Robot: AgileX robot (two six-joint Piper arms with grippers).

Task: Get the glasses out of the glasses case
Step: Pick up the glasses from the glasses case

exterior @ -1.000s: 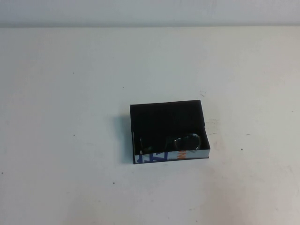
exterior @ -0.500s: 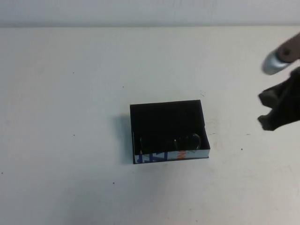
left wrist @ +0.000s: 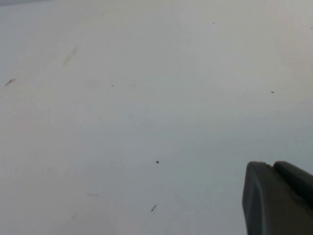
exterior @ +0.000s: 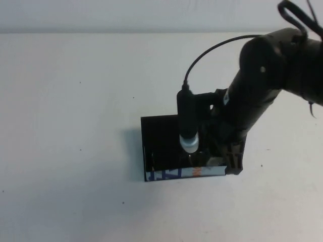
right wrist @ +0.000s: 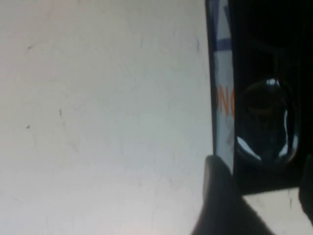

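Next, my right gripper moves farther in over the glasses (right wrist: 275, 64) before it closes, because one of its fingers is outside the case's white side (right wrist: 225, 142), short of the lens.
The glasses case (exterior: 161, 138), a shallow black box with a white, blue-lettered near wall (exterior: 174, 173), lies at mid table. My right gripper (exterior: 229, 159) hangs over its right end, and the arm and wrist camera cover that part. In the right wrist view the gripper (right wrist: 261, 193) is open, one finger (right wrist: 220, 196) outside the white wall (right wrist: 222, 73), the other at the picture's edge. One dark shiny lens of the glasses (right wrist: 264, 122) lies inside the case just ahead of the fingers, apart from them. My left gripper (left wrist: 274, 196) is shut and empty over bare table, outside the high view.
The white table (exterior: 75, 126) stretches bare to the left of and in front of the case. The right arm's black cable (exterior: 212, 50) arcs above the case. A pale wall runs along the table's far edge.
My right arm has swung in from the right edge and down over the case's right end, its gripper open. The glasses are now partly covered in the high view. The case has not moved.
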